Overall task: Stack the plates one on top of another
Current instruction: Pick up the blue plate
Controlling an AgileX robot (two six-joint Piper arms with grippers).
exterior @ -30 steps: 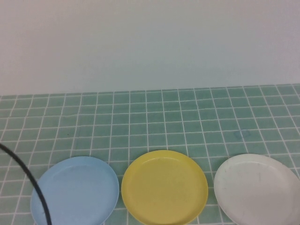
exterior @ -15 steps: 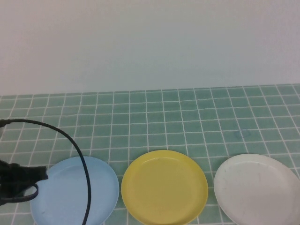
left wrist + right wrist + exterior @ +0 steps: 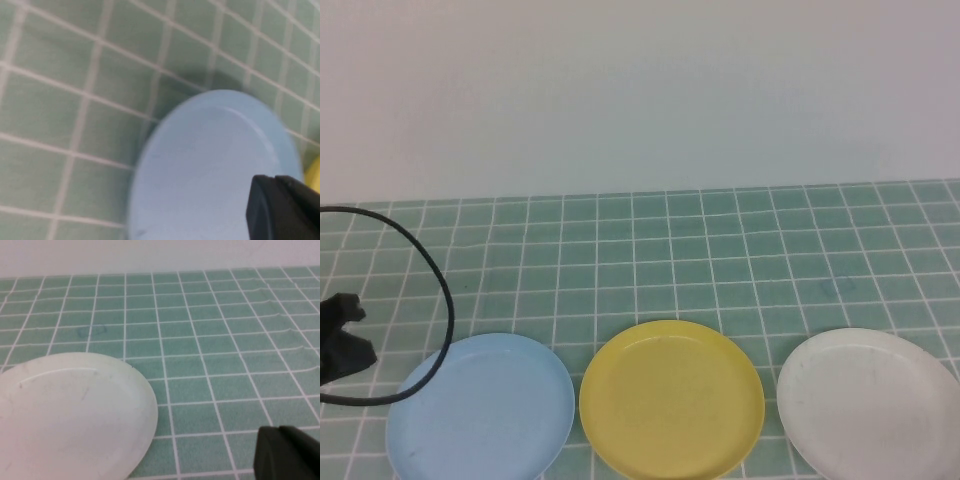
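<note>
I should keep lowering my left gripper until its fingers straddle that rim (image 3: pixel 393 415), as the light blue plate's rim away from the yellow plate borders open cloth (image 3: pixel 365 432).
Three plates lie side by side along the near part of the checked tablecloth: a light blue plate (image 3: pixel 480 408) on the left, a yellow plate (image 3: pixel 671 398) in the middle and a white plate (image 3: pixel 868 402) on the right. None overlaps another. My left gripper (image 3: pixel 273 180) hangs shut and empty above the light blue plate (image 3: pixel 210 160); a sliver of the yellow plate (image 3: pixel 313 172) shows beside it. A black part of the left arm (image 3: pixel 342 340) shows just left of the blue plate. My right gripper (image 3: pixel 278 431) is shut and empty over bare cloth beside the white plate (image 3: pixel 70 410).
The table is covered in a green cloth (image 3: pixel 720 260) with white grid lines and ends at a plain pale wall (image 3: pixel 640 90) at the back. A black cable (image 3: pixel 438 290) loops over the table at the left, above the blue plate's rim.
The left arm's black part has shifted left and back, off the blue plate's left rim. Its cable loop has swung left with it. The plates have not moved.
</note>
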